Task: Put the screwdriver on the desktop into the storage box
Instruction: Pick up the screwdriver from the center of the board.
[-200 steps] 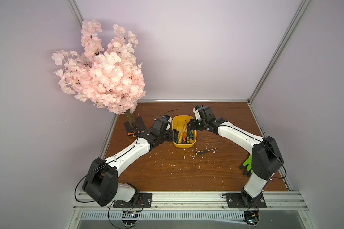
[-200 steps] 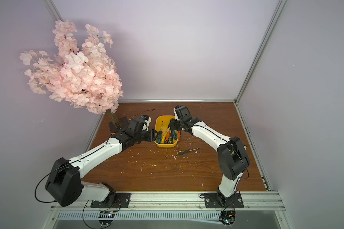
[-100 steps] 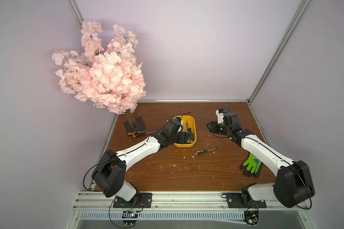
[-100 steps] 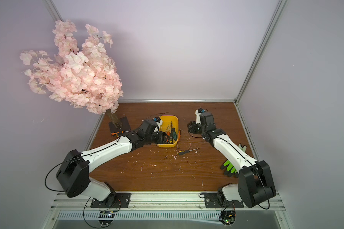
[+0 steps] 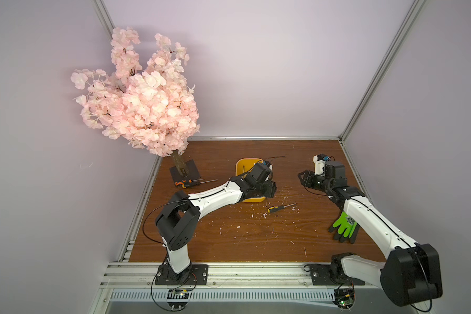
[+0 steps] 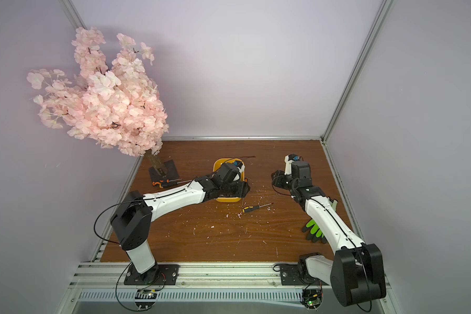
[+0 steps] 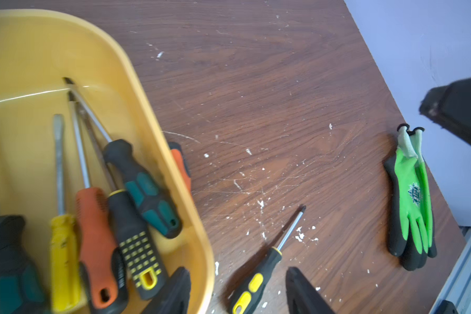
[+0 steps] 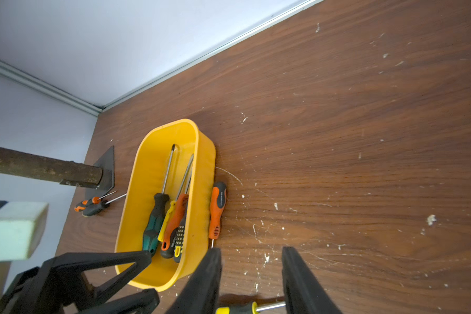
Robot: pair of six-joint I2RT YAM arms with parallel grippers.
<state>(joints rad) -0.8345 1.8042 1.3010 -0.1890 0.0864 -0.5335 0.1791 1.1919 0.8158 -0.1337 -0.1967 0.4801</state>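
Note:
The yellow and orange handles (image 7: 79, 246) lie close together in the storage box, so the black-and-yellow screwdriver (image 7: 256, 280) should come to rest on top of them when the robot lowers it in there.
A black-and-yellow screwdriver (image 5: 280, 208) (image 6: 256, 207) lies on the desktop (image 5: 242, 239) just near and right of the yellow storage box (image 5: 241, 166) (image 6: 217, 164). The box (image 8: 158, 141) holds several screwdrivers. An orange one (image 8: 217, 209) lies on the board against the box's right wall. My left gripper (image 5: 268, 190) (image 7: 237, 271) hangs open over the box's near right corner, one finger above the box, the other above the board, the black-and-yellow handle (image 7: 256, 277) below between them. My right gripper (image 5: 303, 177) (image 8: 250, 251) is open and empty, right of the box.
An artificial blossom tree (image 5: 142, 103) stands on a black base (image 5: 186, 171) at the far left, with two more screwdrivers (image 5: 192, 183) beside it. A green-and-black glove (image 5: 344, 227) lies under the right arm near the right rail. White flecks dot the board.
The right gripper has pulled away from the box toward the right. The left arm has swung across the box's near end toward the black-and-yellow screwdriver.

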